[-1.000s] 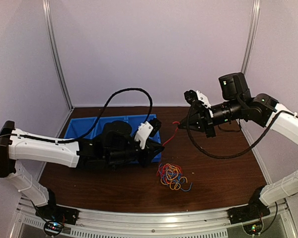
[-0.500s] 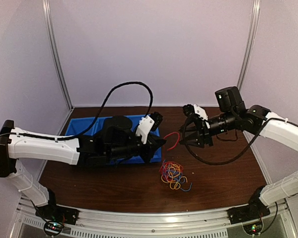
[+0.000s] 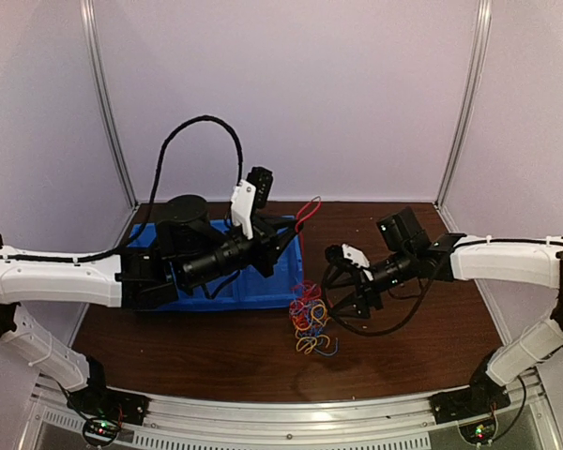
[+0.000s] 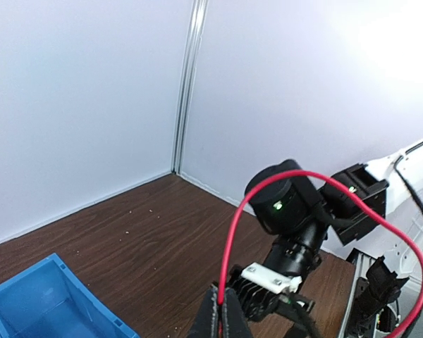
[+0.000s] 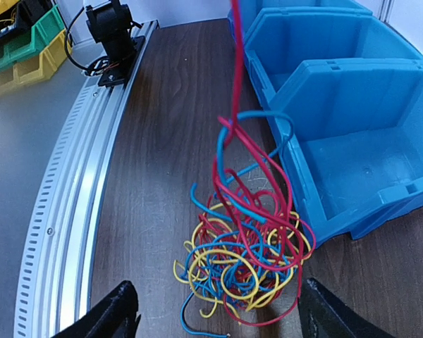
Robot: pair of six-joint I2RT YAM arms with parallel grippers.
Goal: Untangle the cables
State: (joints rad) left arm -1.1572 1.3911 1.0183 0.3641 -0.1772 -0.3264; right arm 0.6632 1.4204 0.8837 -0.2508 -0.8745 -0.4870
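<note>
The red cable will slip out long from the knot when the robot pulls its grippers apart, because loose red loops (image 3: 304, 298) hang under the taut part of the red cable (image 3: 301, 251).
The cables (image 3: 309, 319) lie as one knot of red, blue and yellow wires on the brown table, just right of the blue bin (image 3: 263, 286). My left gripper (image 3: 297, 225) is raised over the bin's right end, shut on a red cable (image 3: 308, 210). In the left wrist view that red cable (image 4: 230, 239) arcs up out of the shut gripper (image 4: 223, 313). From the knot (image 5: 243, 260) a red strand (image 5: 237, 63) rises taut. My right gripper (image 3: 331, 292) stands open just right of the knot, its fingers (image 5: 117, 311) on either side of it, holding nothing.
The blue bin's compartments (image 5: 352, 120) sit directly beside the knot. A slotted metal rail (image 5: 74, 183) runs along the table's near edge, with the left arm's base (image 5: 111, 39) on it. Yellow and green bins (image 5: 17, 42) stand beyond the rail. White walls enclose the table.
My right gripper let go of the red cable, opened and dropped down to the knot. My left gripper rose and drew back over the bin with the red cable. The knot shifted slightly left.
</note>
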